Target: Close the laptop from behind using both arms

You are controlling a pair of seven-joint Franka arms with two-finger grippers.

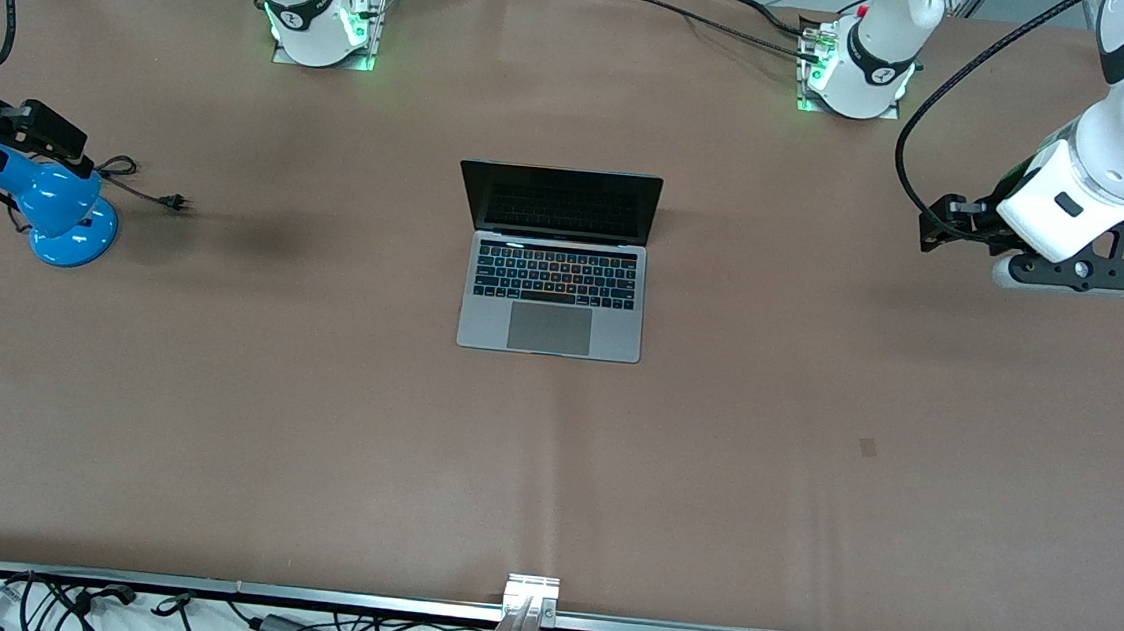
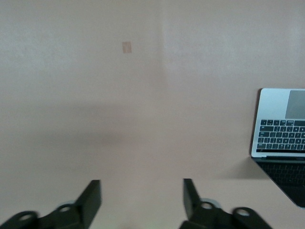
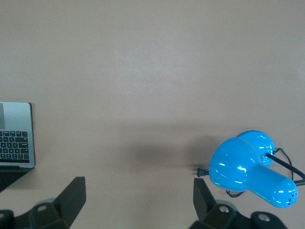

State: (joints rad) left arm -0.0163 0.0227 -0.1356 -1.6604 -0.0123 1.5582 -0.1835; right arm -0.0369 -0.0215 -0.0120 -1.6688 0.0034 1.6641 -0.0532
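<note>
My gripper will push the dark screen (image 1: 560,202) from behind, and the screen should then swing shut while the laptop's base stays in place, because the base lies flat, hinged (image 1: 558,242) behind the keys.
The silver-grey laptop (image 1: 554,285) stands open in the middle of the table, its dark screen upright and facing the front camera. Its edge shows in the left wrist view (image 2: 281,129) and in the right wrist view (image 3: 16,138). My left gripper (image 1: 950,224) hangs over bare table toward the left arm's end, well apart from the laptop; in its wrist view (image 2: 141,195) it is open and empty. My right gripper (image 1: 35,132) hangs toward the right arm's end, over the blue lamp; in its wrist view (image 3: 138,195) it is open and empty.
A blue desk lamp (image 1: 59,211) lies at the right arm's end of the table, also in the right wrist view (image 3: 252,174). Its black cord and plug (image 1: 173,202) trail toward the laptop. The arm bases (image 1: 319,21) stand along the edge farthest from the front camera.
</note>
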